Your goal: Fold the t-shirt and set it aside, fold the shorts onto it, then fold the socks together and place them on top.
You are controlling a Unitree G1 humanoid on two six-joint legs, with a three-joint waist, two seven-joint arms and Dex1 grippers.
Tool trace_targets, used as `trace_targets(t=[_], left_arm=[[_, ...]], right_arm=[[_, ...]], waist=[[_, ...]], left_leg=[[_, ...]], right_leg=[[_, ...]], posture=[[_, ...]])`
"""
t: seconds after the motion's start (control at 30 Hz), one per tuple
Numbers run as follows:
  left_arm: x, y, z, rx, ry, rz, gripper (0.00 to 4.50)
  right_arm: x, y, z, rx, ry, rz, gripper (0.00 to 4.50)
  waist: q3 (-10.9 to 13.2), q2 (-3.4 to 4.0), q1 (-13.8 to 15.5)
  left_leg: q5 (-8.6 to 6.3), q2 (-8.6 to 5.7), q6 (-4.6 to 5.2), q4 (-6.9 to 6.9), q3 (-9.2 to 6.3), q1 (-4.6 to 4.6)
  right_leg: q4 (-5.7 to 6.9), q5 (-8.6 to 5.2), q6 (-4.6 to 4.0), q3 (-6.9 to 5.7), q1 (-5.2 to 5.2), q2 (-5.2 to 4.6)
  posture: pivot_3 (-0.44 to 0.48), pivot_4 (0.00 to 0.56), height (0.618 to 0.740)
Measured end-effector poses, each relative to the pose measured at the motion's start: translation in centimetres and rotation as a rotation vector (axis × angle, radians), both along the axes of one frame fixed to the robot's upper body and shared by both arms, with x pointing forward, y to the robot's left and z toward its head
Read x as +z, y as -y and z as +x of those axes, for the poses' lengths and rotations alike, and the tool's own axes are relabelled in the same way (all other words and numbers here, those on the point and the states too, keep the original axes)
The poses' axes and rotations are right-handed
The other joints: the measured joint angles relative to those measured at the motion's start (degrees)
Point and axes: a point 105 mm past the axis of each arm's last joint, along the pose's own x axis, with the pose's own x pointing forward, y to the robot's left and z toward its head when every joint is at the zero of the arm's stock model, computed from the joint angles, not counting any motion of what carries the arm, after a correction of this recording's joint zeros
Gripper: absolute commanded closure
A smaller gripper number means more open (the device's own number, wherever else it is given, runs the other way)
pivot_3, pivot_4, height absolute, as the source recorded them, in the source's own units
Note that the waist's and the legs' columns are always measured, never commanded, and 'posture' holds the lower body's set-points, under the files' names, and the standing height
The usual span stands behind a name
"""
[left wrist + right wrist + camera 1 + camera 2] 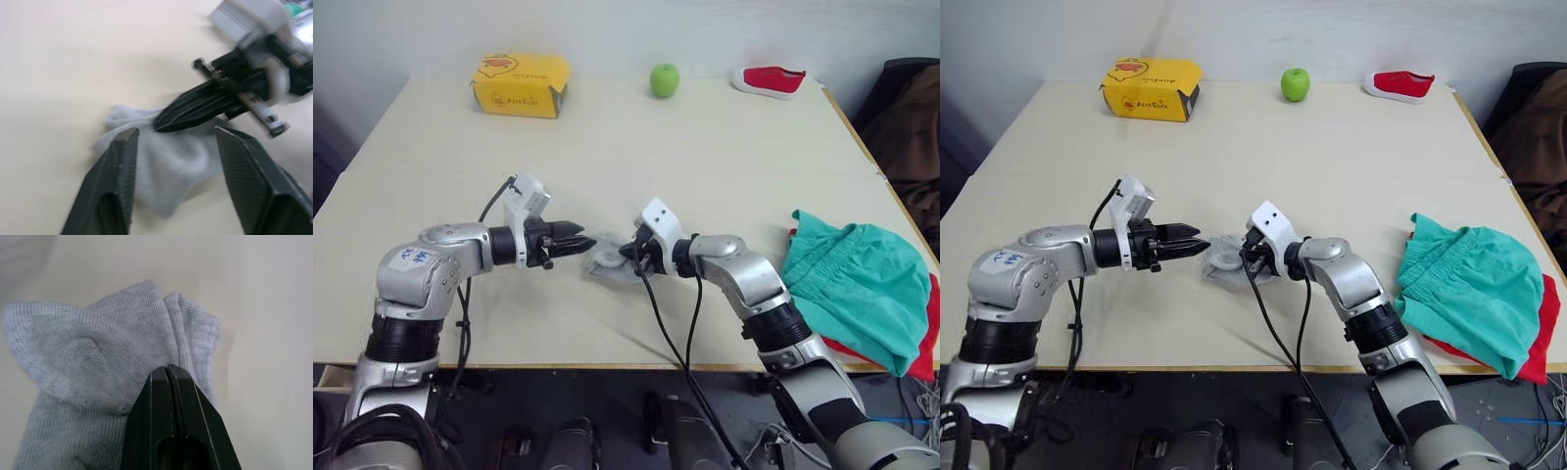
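The socks (611, 260)' grey knit layers (128, 125) are lying over each other in one heap, so I expect the socks to stay together as a limp bundle when I carry them with my right gripper.
The light grey socks (605, 262) lie bunched on the table (705, 157) near its front edge, between my two grippers. My right gripper (628, 253) is shut on the socks, pinching a fold of the grey knit (98, 357). From the left, my left gripper (587, 242) points at them, open, with its fingers (117, 171) just short of the fabric (171, 161). At the table's right edge the teal shorts (857, 284) lie on the red t-shirt (928, 333), which shows only as a strip beneath them.
Along the far edge stand a yellow box (521, 84), a green apple (664, 79) and a small red shoe (770, 78). A dark object (911, 127) sits beyond the table's right side. Black cables hang from both wrists over the front edge.
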Motion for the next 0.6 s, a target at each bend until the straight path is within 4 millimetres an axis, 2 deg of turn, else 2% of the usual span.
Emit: trace_targets(t=[0.13, 0.17, 0.37, 0.47, 0.6], left_arm=[[-1.6, 1.1, 1.5, -0.051, 0.029, 0.087, 4.38], [-2.0, 1.6, 1.6, -0.071, 0.023, 0.092, 4.48], [-4.1, 4.6, 1.1, -0.195, 0.007, 0.139, 4.48], [-4.7, 4.8, 1.4, -0.207, 0.037, 0.201, 4.48], [-4.9, 5.0, 1.9, -0.203, 0.079, 0.242, 4.48]], right_arm=[[0.0, 0.0, -0.2, 0.002, 0.005, 0.005, 4.5], [0.1, 0.0, -0.2, 0.002, 0.007, 0.005, 4.5], [0.2, 0.3, -0.3, -0.018, 0.012, 0.006, 4.5], [0.5, 0.6, -0.5, -0.041, 0.002, 0.025, 4.5], [1.7, -0.3, -1.2, -0.027, 0.0, 0.074, 4.5]], waist=[[0.0, 0.0, 0.07], [0.0, 0.0, 0.01], [0.0, 0.0, -0.27], [0.0, 0.0, -0.21], [0.0, 0.0, -0.18]], left_leg=[[-0.01, -0.01, 0.05, 0.01, 0.01, -0.13], [-0.01, -0.01, 0.05, 0.01, 0.01, -0.18], [0.0, -0.01, 0.08, 0.03, 0.03, -0.25], [0.03, -0.01, 0.09, 0.03, 0.02, -0.21], [0.04, -0.01, 0.1, 0.04, 0.02, -0.15]], right_leg=[[-0.06, 0.01, 0.02, -0.01, -0.06, 0.0], [-0.08, 0.01, 0.03, -0.02, -0.1, 0.0], [-0.04, 0.02, 0.04, -0.04, -0.18, 0.0], [0.04, 0.02, 0.04, -0.03, -0.18, 0.0], [0.09, 0.02, 0.04, -0.02, -0.15, -0.01]], posture=[[0.0, 0.15, 0.74], [0.0, 0.15, 0.74], [0.0, 0.15, 0.74], [0.0, 0.15, 0.74], [0.0, 0.15, 0.74]])
